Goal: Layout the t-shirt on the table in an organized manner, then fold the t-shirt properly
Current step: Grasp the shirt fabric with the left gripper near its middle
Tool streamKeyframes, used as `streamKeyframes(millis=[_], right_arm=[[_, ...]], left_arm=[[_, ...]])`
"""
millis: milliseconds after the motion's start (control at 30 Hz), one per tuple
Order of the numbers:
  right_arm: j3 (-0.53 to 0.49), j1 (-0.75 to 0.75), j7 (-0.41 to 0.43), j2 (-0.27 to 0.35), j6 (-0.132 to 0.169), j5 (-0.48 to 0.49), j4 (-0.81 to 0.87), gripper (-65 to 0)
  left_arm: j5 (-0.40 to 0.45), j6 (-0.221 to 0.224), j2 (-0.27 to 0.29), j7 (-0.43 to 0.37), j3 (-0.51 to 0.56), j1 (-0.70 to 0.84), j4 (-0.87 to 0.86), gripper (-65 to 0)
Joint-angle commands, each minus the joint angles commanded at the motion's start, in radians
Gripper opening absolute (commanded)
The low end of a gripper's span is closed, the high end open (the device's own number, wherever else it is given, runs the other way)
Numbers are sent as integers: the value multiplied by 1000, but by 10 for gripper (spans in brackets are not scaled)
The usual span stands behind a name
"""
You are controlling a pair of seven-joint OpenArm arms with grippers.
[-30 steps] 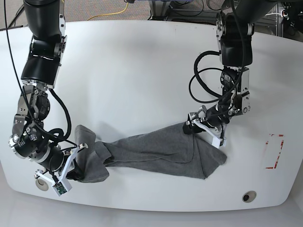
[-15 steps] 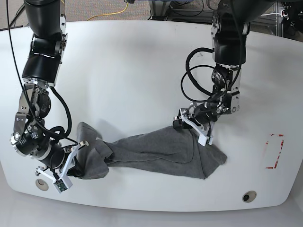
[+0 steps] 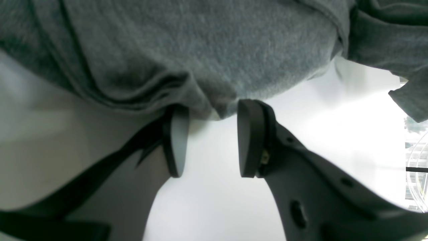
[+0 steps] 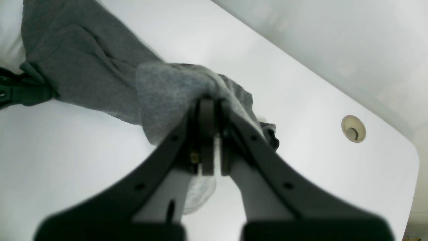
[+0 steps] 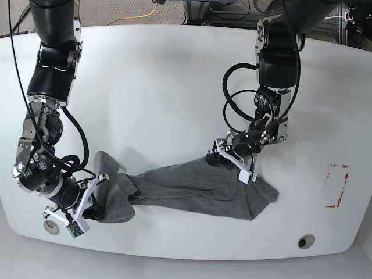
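The t-shirt's edge [image 3: 206, 110] is too shallow between the open fingers of my left gripper. I should move over to the t-shirt's layered fold [image 3: 116, 100] and pinch deeper before I spread the t-shirt out.
The dark grey t-shirt [image 5: 192, 186] lies bunched in a long strip along the front of the white table [image 5: 163, 99]. My right gripper [image 5: 93, 200] is at the strip's left end in the base view. In the right wrist view that right gripper [image 4: 210, 103] is shut on a fold of the t-shirt [image 4: 90, 63]. At the strip's far edge, right of the middle, is my left gripper [image 5: 228, 158]. Up close the left gripper [image 3: 212, 115] stands open, and a wrinkled edge of the t-shirt [image 3: 200, 50] hangs just at its fingertips, not pinched.
A red-tape rectangle [image 5: 337, 186] marks the table at the right. One grommet hole [image 5: 305, 240] is at the front right, another [image 5: 51, 228] at the front left by my right gripper, and the table's front edge runs close below the shirt.
My left gripper has moved leftward in the base view along the shirt's far edge, toward its middle. My right gripper has stayed shut on the left end, almost in place.
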Motion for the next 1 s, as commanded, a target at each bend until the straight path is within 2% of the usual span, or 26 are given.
streamKeyframes(millis=[333, 533, 600, 700, 1000], right_arm=[[0, -17, 0, 0, 0, 0, 2, -650], [0, -21, 0, 0, 0, 0, 9, -650], [0, -25, 0, 0, 0, 0, 21, -650], [0, -26, 0, 0, 0, 0, 31, -650], [0, -26, 0, 0, 0, -3, 29, -650]], left_arm=[[2, 0, -3, -15, -2, -3, 2, -432], [3, 6, -6, -54, -2, -2, -2, -606], [3, 32, -17, -54, -2, -2, -2, -650], [-2, 49, -20, -51, -2, 2, 2, -639], [-3, 49, -25, -48, -17, 6, 2, -511]])
